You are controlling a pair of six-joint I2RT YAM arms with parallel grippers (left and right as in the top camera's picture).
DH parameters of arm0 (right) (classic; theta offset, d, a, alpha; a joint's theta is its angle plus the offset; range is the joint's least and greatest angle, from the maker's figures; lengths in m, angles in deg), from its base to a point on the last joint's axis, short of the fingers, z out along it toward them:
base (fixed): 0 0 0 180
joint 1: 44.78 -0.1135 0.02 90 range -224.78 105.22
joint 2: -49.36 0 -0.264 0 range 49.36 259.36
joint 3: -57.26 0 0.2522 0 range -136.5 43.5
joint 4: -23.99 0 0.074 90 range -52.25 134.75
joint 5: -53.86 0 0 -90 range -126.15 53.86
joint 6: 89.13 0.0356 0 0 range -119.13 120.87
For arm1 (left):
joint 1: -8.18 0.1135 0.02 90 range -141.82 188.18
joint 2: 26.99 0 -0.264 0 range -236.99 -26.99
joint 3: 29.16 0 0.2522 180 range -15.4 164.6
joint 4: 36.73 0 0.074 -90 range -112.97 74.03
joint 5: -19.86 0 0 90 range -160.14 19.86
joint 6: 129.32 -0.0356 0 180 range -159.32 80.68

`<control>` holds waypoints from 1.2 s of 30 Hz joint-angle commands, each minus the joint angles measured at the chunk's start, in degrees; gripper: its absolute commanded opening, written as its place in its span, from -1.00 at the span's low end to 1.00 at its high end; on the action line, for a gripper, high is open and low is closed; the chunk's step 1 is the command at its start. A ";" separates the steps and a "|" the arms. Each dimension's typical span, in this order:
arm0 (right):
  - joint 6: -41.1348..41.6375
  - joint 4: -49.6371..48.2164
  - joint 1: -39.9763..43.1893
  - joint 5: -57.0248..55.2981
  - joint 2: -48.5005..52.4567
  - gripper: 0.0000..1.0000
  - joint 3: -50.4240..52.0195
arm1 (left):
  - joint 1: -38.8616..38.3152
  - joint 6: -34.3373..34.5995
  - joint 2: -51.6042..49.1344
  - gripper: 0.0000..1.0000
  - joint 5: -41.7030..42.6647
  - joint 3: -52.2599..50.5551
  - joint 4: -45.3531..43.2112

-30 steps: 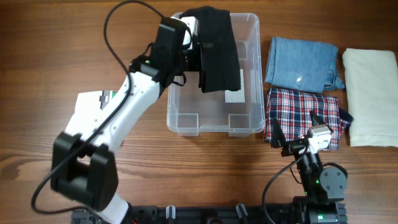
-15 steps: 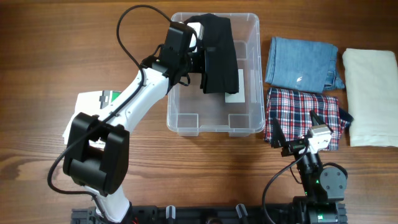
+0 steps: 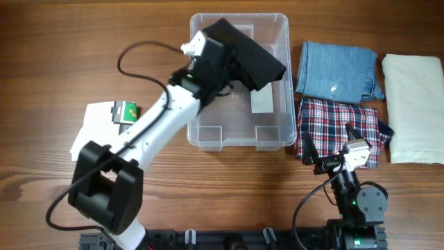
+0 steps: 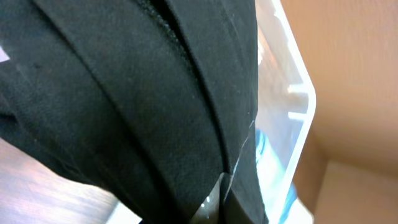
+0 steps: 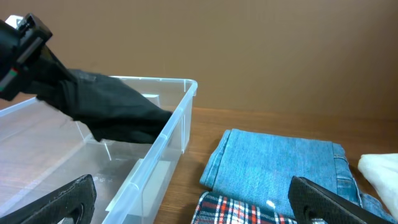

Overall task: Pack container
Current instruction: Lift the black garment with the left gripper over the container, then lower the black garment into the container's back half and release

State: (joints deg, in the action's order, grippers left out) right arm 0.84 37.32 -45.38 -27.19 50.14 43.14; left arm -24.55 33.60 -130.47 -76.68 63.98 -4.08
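Note:
Next, my left gripper turns square the black garment slanting across the clear container, its loose corner at the container's side [image 3: 282, 70], and lowers it onto the container's bottom [image 3: 239, 97].
The clear bin [image 3: 286, 90] stands at the back middle of the table, with a white label [image 3: 262, 104] on its base. My left gripper [image 3: 223, 61] reaches over its back left part and is shut on a folded black garment [image 3: 255, 61]. The garment hangs slanted above the bin's back right area. The left wrist view is mostly filled by the black garment [image 4: 124, 93], pinched between the fingers [image 4: 214, 205], with the bin rim [image 4: 301, 87] to the right. My right gripper [image 3: 331, 142] rests open near the front edge, and nothing is between its jaws [image 5: 196, 205].
Right of the bin lie folded blue jeans [image 3: 336, 69], a plaid shirt [image 3: 336, 128] and a cream cloth [image 3: 413, 107]. A folded white T-shirt with a green and grey print lies left of the bin. The right wrist view shows the bin's corner [image 5: 180, 118] and the jeans [image 5: 280, 162].
The left arm has swung over the bin and turned the black garment from lengthwise to slanted, its far end now toward the right wall. The right arm has not moved.

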 commanded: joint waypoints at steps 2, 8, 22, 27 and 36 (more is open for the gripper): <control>0.42 -0.31 0.02 -0.09 -0.35 1.00 0.07 | -6.67 23.45 1.31 -0.92 -20.15 1.53 -0.83; 0.42 -0.31 0.02 -0.09 -0.35 1.00 0.07 | -6.01 27.04 -1.36 -0.92 -21.59 1.53 -1.25; 0.42 -0.31 0.02 -0.11 -0.35 0.99 0.07 | -5.16 27.89 -11.85 -0.92 -21.55 1.53 -8.09; 0.42 -0.31 0.02 -0.09 -0.35 1.00 0.07 | -4.85 27.80 -12.37 -0.17 -21.38 1.53 -8.04; 0.42 -0.31 0.02 -0.11 -0.35 1.00 0.07 | -5.05 13.97 -10.19 0.99 -15.28 1.53 -8.76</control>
State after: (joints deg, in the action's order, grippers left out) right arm 0.84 37.32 -45.38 -27.19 50.14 43.14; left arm -29.95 55.24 -142.82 -93.95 64.17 -12.82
